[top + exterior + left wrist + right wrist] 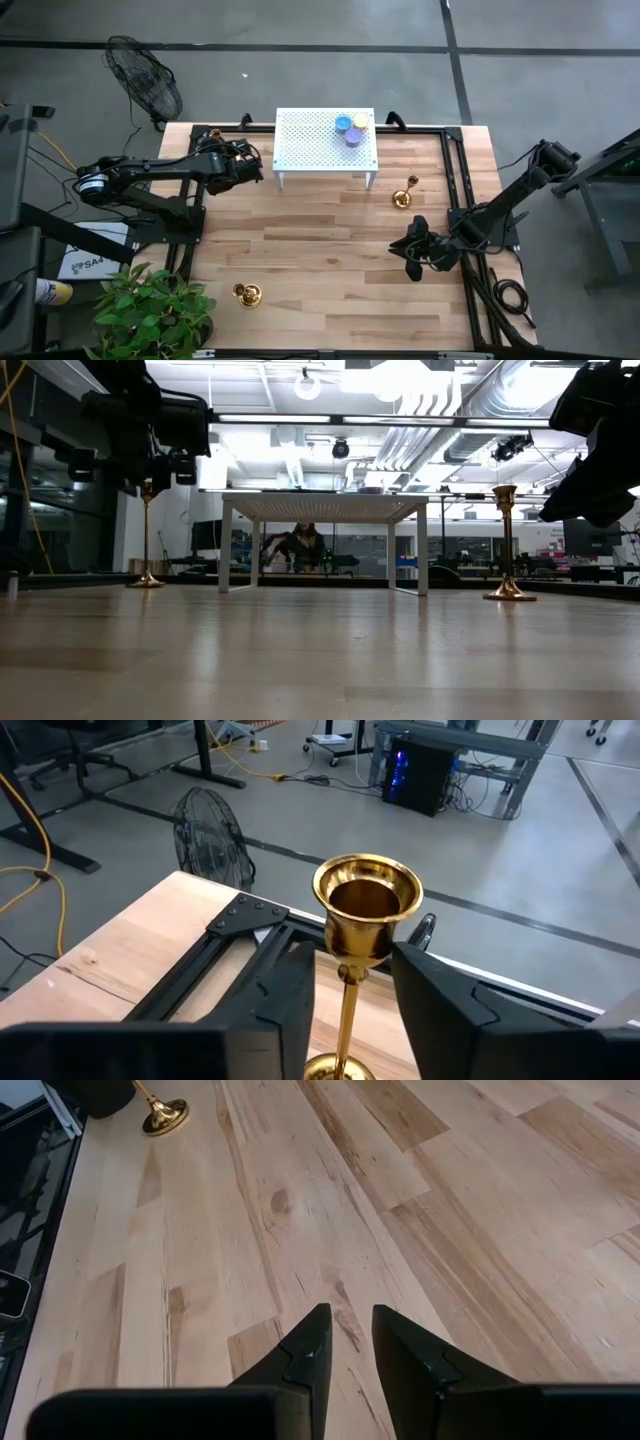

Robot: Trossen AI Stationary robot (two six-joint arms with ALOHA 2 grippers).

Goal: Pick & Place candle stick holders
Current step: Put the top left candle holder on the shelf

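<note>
Next, my left gripper closes below the holder's cup (352, 974) and moves the candle stick holder (147, 580) closer, as it stands near the corner of the rails, away from the white stand.
Three gold candle stick holders stand upright on their round bases on the wooden table. One (366, 910) is at the far left, near the corner of the rails, away from the white stand (300, 140). My left gripper (352, 1005) is open just short of it, its fingers not yet around the thin stem; the holder's base (147, 580) is on the table. The second holder (403, 195) stands right of the stand. The third (247, 294) is near the front left. My right gripper (346, 1342) hovers at the table's right, open by a narrow gap, holding nothing.
The white perforated stand carries a blue candle (343, 123), a yellow candle (361, 119) and a purple candle (354, 137). Black frame rails (455, 180) run along the table's sides and far edge. A potted plant (150, 310) sits at the near left corner and a fan (145, 75) stands beyond the far left corner.
</note>
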